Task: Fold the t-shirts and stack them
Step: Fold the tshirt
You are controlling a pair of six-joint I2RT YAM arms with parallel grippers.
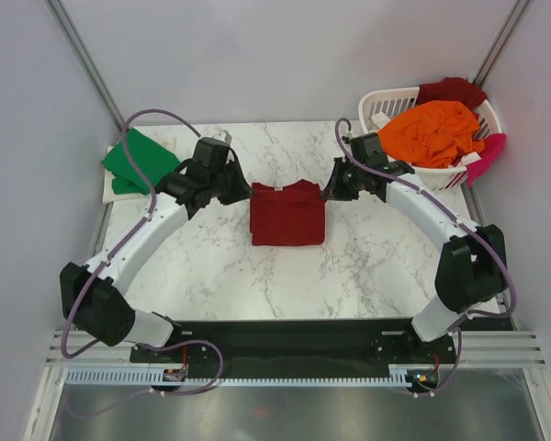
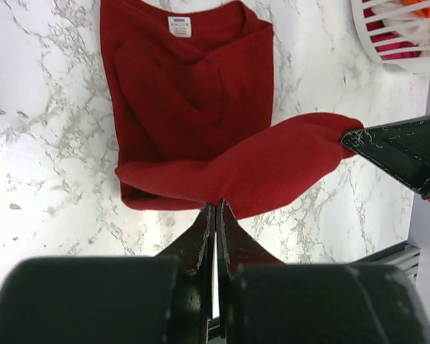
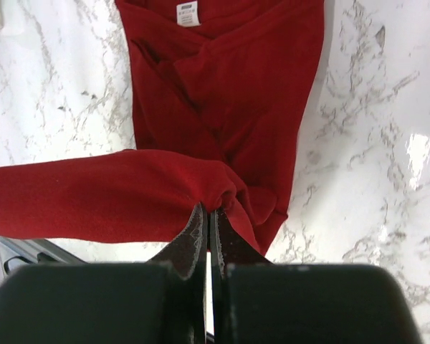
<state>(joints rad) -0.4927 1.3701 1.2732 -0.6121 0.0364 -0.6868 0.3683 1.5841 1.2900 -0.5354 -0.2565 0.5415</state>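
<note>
The dark red t-shirt's raised edge (image 1: 288,194) is stretched straight across and faces the open collar (image 1: 278,187), so the robot's right gripper should go on carrying the edge until it covers the collar, then let go.
A dark red t-shirt (image 1: 287,214) lies partly folded in the middle of the marble table. My left gripper (image 1: 245,190) is shut on its far left edge; the left wrist view shows the pinched red fold (image 2: 272,168) raised over the flat shirt (image 2: 186,93). My right gripper (image 1: 330,190) is shut on its far right edge, and its wrist view shows the gripped cloth (image 3: 93,197) stretched between the two grippers. A folded green t-shirt (image 1: 136,161) lies at the far left. Orange (image 1: 432,131), dark red (image 1: 452,90) and pink (image 1: 489,152) t-shirts are in the basket.
The white slotted laundry basket (image 1: 386,103) stands at the far right corner, close behind my right arm. White walls close the table on the left, back and right. A black strip runs along the near edge by the arm bases.
</note>
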